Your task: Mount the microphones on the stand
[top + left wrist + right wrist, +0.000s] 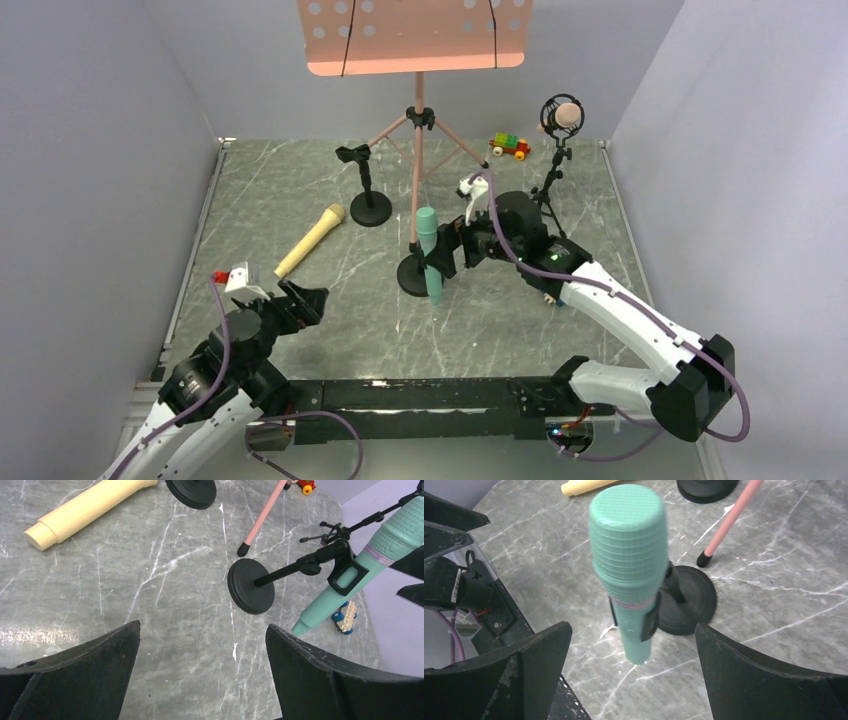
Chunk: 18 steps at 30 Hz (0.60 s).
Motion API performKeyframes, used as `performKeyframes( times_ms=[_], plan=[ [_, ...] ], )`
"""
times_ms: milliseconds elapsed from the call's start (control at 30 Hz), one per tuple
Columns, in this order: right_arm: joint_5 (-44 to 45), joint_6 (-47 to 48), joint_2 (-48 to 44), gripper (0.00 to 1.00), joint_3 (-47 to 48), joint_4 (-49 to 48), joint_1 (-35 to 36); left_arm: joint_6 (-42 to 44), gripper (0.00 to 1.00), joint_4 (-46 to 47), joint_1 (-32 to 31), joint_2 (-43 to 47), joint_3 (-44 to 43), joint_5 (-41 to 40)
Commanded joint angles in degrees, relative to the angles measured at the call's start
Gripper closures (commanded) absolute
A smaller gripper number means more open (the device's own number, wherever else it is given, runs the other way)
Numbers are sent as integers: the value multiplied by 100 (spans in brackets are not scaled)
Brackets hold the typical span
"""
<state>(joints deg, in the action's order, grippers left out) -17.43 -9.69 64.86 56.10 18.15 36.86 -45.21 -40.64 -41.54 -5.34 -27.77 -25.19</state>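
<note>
The teal microphone's stand [410, 277] crowds the middle close to the empty stand, so the robot's right gripper needs to move it beside the pink microphone before mounting the yellow microphone.
A teal microphone [428, 255] stands upright in the clip of a black round-based stand [412, 276]. My right gripper [452, 248] is open just to its right; in the right wrist view the teal microphone [629, 565] rises between the spread fingers of the right gripper [633, 626], untouched. A pale yellow microphone [311, 240] lies flat on the table. At the back right, the pink microphone [564, 117] sits in a taller stand. My left gripper [300, 305] is open over bare table, with nothing between the fingers of the left gripper [203, 626].
An empty black stand [366, 186] stands behind the yellow microphone. A pink music stand [415, 35] on tripod legs rises at the back middle. A brick toy car [509, 146] sits at the back right, and another toy car [345, 620] lies beyond the teal microphone. Grey walls enclose the table.
</note>
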Motion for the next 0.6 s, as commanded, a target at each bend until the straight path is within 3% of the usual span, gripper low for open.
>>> performKeyframes(
  times_ms=[0, 233, 567],
  plan=[
    [1083, -490, 136, 0, 10, -245, 550, -187, 1, -125, 20, -33, -326, -152],
    [2638, -731, 551, 0, 1, -478, 1163, -209, 1, -59, 14, -156, -379, -88],
    [3136, -566, 961, 0, 236, -500, 1411, -151, 1, 52, 20, -296, -342, -56]
  ],
)
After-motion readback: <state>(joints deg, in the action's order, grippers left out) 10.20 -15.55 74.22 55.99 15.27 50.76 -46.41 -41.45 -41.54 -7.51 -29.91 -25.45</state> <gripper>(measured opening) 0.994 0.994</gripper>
